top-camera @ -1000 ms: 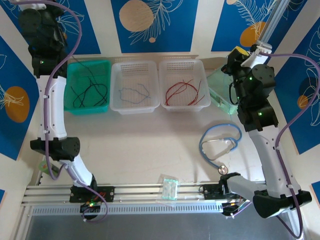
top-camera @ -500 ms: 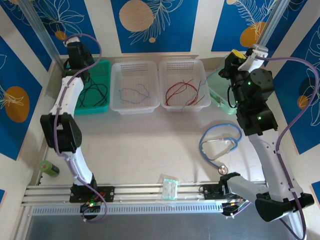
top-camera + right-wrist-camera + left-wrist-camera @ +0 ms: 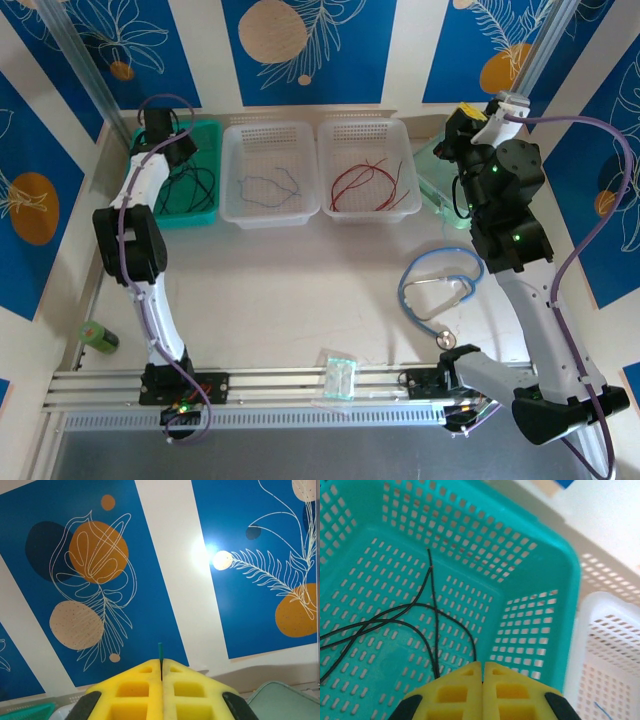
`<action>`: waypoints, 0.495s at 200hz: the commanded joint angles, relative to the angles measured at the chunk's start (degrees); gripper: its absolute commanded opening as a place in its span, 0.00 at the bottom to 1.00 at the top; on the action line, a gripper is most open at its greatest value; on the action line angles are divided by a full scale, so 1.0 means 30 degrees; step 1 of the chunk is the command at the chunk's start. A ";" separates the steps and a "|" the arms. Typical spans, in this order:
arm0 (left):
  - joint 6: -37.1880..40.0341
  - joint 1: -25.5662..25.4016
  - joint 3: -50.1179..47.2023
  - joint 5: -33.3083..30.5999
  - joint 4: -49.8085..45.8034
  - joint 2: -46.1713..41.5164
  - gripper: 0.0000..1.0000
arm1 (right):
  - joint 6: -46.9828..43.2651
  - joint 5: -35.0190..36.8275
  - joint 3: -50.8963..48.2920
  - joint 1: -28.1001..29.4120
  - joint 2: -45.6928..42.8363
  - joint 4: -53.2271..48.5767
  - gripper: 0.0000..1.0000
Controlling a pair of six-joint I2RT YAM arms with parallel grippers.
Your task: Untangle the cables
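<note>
The black cables [image 3: 204,183] are inside the green basket's sides, so my left gripper should keep lowering toward the green basket's bottom [image 3: 184,198] and let go there.
Black cables [image 3: 182,186] lie in the green basket [image 3: 205,215]. A blue cable [image 3: 268,185] rests in the middle white basket [image 3: 232,215], and red cables [image 3: 365,185] in the right white basket [image 3: 410,205]. My left gripper [image 3: 164,138] hangs over the green basket's back; in the left wrist view it [image 3: 482,665] is shut. The black cables [image 3: 433,600] run under its tip, and I cannot tell whether it touches them. My right gripper [image 3: 463,118] is raised at the back right, shut [image 3: 161,663], with a thin teal cable tip [image 3: 160,651] poking out between the pads.
A light-blue stethoscope [image 3: 440,285] lies right of centre. A pale green box [image 3: 440,185] sits under the right wrist. A clear packet [image 3: 340,375] rests on the front rail [image 3: 270,385]. A green bottle [image 3: 98,337] lies at the front left.
My left arm has lowered its gripper from high at the back left to the green basket. The right wrist has shifted slightly.
</note>
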 commanded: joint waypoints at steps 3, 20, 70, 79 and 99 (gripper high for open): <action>-0.0567 0.0460 0.0724 0.0559 -0.1976 0.1566 0.00 | -0.0466 -0.0458 0.0746 0.0207 -0.0092 0.0104 0.00; -0.0840 0.0541 0.1110 0.0784 -0.2946 0.2262 0.00 | -0.0592 -0.0610 0.0984 0.0358 -0.0016 0.0071 0.00; -0.2855 0.1082 0.2014 0.4587 -0.3039 0.4413 0.00 | -0.1031 -0.0707 0.1358 0.1060 0.0336 0.0136 0.00; -0.3042 0.1112 0.2494 0.5094 -0.3229 0.4750 0.00 | -0.1189 -0.0648 0.1414 0.1235 0.0307 0.0159 0.00; -0.3157 0.1191 0.2780 0.6035 -0.3117 0.4504 0.10 | -0.1618 -0.0444 0.1496 0.1783 0.0248 0.0360 0.00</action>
